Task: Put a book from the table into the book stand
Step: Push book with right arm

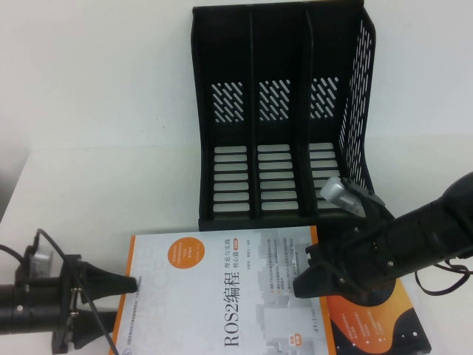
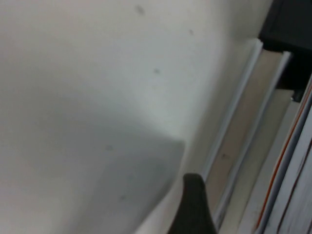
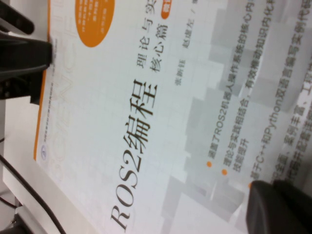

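My gripper will find another book under the dark book when it lifts the white book [image 1: 222, 296], because pale edges [image 2: 240, 129] show at the bottom of the stack.
A white book [image 1: 222, 296] titled "ROS2" with an orange circle lies flat at the table's front, in front of the black three-slot book stand [image 1: 251, 89]. My right gripper [image 1: 307, 277] is at the book's right edge. Both fingers are shut together above the cover [image 3: 146, 122], with nothing between them. My left gripper [image 1: 122, 302] is open at the book's left edge, its upper fingertip touching that edge. The left wrist view shows one finger [image 2: 192, 204] beside stacked page edges [image 2: 243, 141].
A dark book with orange shapes [image 1: 377, 325] lies under the white book and sticks out at the front right. The stand's three slots hold nothing. A white wall rises behind the stand. Cables trail by the left arm [image 1: 29, 303].
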You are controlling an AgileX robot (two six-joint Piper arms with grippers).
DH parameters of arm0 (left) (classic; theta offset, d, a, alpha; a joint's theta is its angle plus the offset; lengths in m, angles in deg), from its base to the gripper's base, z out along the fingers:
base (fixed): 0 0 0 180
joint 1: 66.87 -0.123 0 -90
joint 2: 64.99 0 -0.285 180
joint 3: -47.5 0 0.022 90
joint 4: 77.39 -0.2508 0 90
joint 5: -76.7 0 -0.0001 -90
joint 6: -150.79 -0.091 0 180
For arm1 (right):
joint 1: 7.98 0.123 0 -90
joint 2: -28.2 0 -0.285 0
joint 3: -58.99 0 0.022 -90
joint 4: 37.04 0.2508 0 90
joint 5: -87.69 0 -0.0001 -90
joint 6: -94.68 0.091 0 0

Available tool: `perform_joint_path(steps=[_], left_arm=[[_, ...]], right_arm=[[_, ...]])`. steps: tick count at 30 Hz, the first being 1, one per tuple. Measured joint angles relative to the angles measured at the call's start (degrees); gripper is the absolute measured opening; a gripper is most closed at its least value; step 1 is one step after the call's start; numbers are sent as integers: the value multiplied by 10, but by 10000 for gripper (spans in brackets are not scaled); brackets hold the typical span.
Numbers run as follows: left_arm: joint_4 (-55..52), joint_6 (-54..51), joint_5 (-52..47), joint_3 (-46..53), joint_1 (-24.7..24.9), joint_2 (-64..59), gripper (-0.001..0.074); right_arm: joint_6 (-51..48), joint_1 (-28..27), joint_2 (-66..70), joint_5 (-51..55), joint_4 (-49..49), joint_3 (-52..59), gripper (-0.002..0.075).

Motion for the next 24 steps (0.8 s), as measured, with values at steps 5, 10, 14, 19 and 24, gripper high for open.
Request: perform_joint_path(steps=[5, 10, 14, 19, 24], left_arm=[[15, -14, -10, -2, 35, -7, 489], [26, -21, -12, -3, 50, -10, 489], [29, -19, -12, -3, 60, -10, 489], [32, -19, -12, -3, 84, -11, 474], [34, -19, -13, -3, 88, -12, 308]], right_arm=[[0, 0, 0, 0, 0, 0, 3], [0, 0, 0, 0, 1, 0, 3], [0, 0, 0, 0, 1, 0, 3], [0, 0, 0, 0, 1, 0, 3], [0, 0, 0, 0, 1, 0, 3]])
